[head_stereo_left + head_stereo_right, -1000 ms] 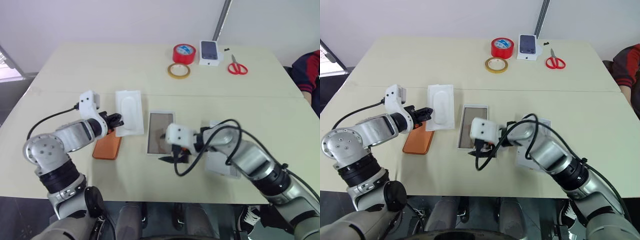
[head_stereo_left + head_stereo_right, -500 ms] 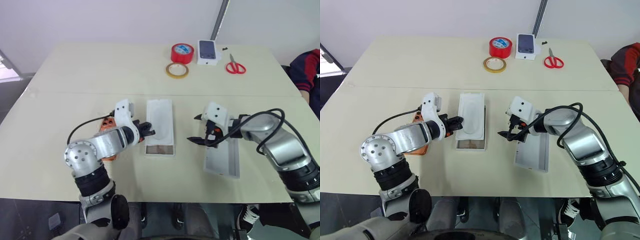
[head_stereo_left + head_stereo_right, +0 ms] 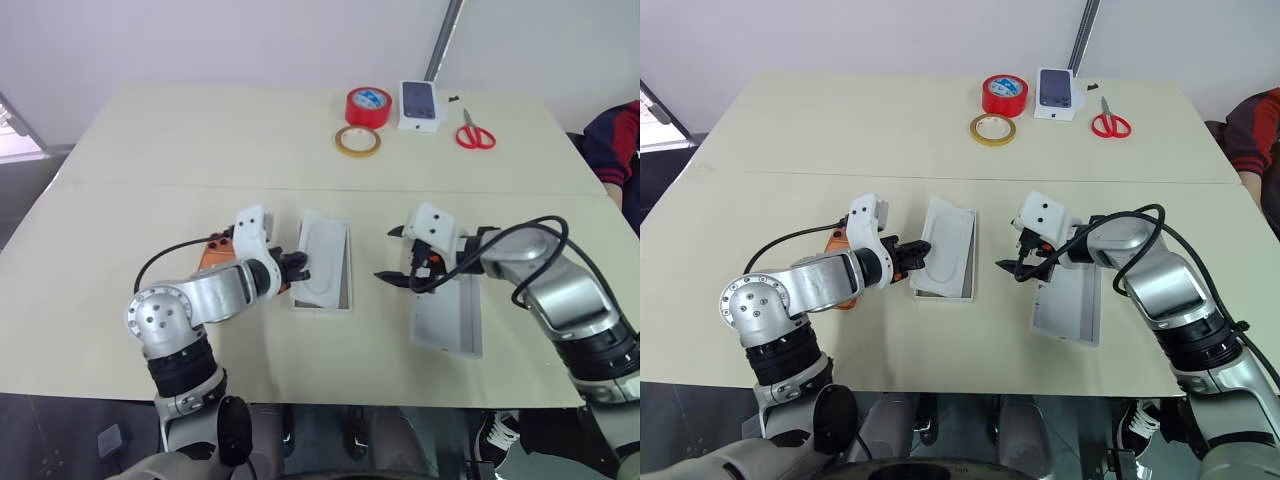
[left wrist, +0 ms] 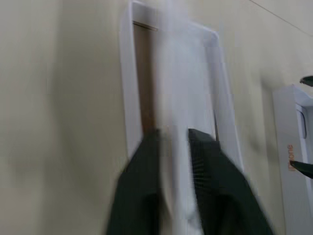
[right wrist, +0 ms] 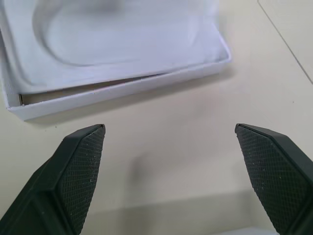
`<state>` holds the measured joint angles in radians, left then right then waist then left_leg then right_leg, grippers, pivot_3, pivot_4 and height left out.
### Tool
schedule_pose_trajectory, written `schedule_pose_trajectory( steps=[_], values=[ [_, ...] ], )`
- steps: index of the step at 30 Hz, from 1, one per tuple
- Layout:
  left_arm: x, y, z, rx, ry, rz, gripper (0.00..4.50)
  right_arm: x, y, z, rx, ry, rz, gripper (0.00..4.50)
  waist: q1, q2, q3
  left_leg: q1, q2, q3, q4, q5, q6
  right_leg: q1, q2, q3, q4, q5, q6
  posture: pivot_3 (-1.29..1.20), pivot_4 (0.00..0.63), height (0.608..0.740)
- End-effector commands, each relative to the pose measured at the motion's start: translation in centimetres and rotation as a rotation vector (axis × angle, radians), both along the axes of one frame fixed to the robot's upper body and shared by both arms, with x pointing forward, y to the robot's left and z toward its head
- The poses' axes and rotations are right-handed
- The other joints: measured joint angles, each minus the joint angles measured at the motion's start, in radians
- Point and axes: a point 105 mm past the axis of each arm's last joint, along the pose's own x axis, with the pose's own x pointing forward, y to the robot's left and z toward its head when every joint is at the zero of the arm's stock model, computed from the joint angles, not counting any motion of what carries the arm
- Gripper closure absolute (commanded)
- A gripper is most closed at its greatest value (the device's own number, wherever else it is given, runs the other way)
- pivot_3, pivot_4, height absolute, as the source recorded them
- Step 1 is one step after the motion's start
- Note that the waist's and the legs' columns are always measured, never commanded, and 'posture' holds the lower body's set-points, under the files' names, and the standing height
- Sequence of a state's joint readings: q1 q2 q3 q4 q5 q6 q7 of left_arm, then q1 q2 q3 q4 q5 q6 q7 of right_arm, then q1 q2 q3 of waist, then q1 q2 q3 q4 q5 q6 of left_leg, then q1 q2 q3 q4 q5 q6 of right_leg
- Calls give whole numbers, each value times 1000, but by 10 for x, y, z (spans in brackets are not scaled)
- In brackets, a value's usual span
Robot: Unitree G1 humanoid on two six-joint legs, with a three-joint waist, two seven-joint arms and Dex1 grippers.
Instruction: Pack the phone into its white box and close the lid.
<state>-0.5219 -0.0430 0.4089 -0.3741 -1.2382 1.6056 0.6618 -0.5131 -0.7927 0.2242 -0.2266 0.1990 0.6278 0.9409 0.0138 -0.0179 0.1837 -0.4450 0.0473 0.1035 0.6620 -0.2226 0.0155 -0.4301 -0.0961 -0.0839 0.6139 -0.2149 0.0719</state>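
The robot should expect an orange printed phone hidden under the upturned lid (image 3: 447, 318) when it turns the lid over, because the lid has orange lettering (image 4: 291, 157) on its side.
The white box (image 3: 322, 304) lies mid-table. A thin white insert (image 3: 325, 258) with an oval outline rests tilted across it and hides most of its floor. My left gripper (image 3: 299, 266) is at the insert's left edge. In the left wrist view its fingers (image 4: 205, 156) stand slightly apart, open, with the blurred insert edge between them. The orange phone (image 3: 212, 251) lies behind my left forearm, mostly hidden. The lid (image 3: 447, 322) lies inner face up to the right. My right gripper (image 3: 388, 256) hovers wide open between box and lid, holding nothing.
At the table's far side are a red tape roll (image 3: 368, 105), a yellow tape ring (image 3: 357, 141), a small white box with a phone picture (image 3: 420, 103) and red scissors (image 3: 475, 135). A person's sleeve (image 3: 615, 135) shows at the right edge.
The left gripper carried the insert rightward over the white box, where it now lies tilted, and its fingers have parted. The right gripper withdrew from the box toward the lid, then stayed still.
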Motion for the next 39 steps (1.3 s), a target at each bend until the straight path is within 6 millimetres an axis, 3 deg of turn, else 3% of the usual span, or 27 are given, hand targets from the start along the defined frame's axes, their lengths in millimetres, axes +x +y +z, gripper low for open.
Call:
schedule_pose_trajectory(
  steps=[1, 4, 6, 8, 10, 15, 16, 20, 26, 32, 39],
  values=[
    [-2, -2, 7, 5, -30, -27, 1668, 3, 2, 13, 8, -53, 12, 20, 0, 0, 0, 0, 0, 0, 0, 0, 0, 0, 0, 0, 0, 0, 0, 0, 150, 740],
    [-1, -2, 12, -13, -47, -33, 180, 4, 2, 14, 13, -58, 8, 20, 0, 0, 0, 0, 0, 0, 0, 0, 0, 0, 0, 0, 0, 0, 0, 0, 150, 740],
    [-1, -2, 20, -40, -76, -40, 180, 6, 6, 17, 30, -55, -1, 20, 0, 0, 0, 0, 0, 0, 0, 0, 0, 0, 0, 0, 0, 0, 0, 0, 150, 740],
    [1, 2, 30, -53, -114, -44, 119, 12, 10, 19, 56, -49, -28, 567, -2, 0, 0, 0, 0, 0, 0, 0, 0, 0, 0, 0, 0, 0, 0, 0, 150, 740],
    [1, 6, 35, -48, -137, -47, 119, 16, 13, 21, 80, -35, -54, 1334, -2, 0, 0, 0, 0, 0, 0, 0, 0, 0, 0, 0, 1, 0, 0, 0, 150, 740],
    [1, 34, 46, 100, -245, -44, 119, 21, 35, 24, 134, 4, -78, 4089, -4, 1, 0, 0, 1, 0, 0, 0, 0, -1, 1, 0, 1, 0, 0, 0, 150, 740],
    [0, 43, 49, 147, -289, -36, 119, 22, 42, 24, 143, 9, -78, 4472, -3, 1, 0, 0, 1, 0, -1, 0, -1, -1, 1, 0, 1, 0, 0, 0, 150, 740],
    [-9, 78, 46, 328, -419, -68, 119, 26, 72, 21, 165, 20, -88, 4472, -18, 1, 0, 0, 1, 3, -4, -1, -5, -4, 0, 1, 1, 0, -1, 0, 150, 740],
    [-33, 103, 17, 510, -491, -252, 119, 36, 100, 13, 171, 43, -124, 4472, -30, 1, 0, -3, 0, 6, -14, 1, -9, -13, -4, 4, -2, 1, -3, 0, 150, 740],
    [-44, 109, 15, 446, -532, -274, 119, 49, 119, -5, 133, 45, -166, 4472, -30, 2, 0, -19, 2, 6, -16, 5, -14, -31, -3, 4, 1, 3, -5, 0, 150, 740],
    [-53, 107, 13, 435, -546, -291, 119, 51, 118, -13, 72, 16, -173, 4472, -31, 2, 0, -18, 2, 6, -15, 7, -11, -29, 1, 3, 2, 3, -4, 0, 150, 740]
  ],
)
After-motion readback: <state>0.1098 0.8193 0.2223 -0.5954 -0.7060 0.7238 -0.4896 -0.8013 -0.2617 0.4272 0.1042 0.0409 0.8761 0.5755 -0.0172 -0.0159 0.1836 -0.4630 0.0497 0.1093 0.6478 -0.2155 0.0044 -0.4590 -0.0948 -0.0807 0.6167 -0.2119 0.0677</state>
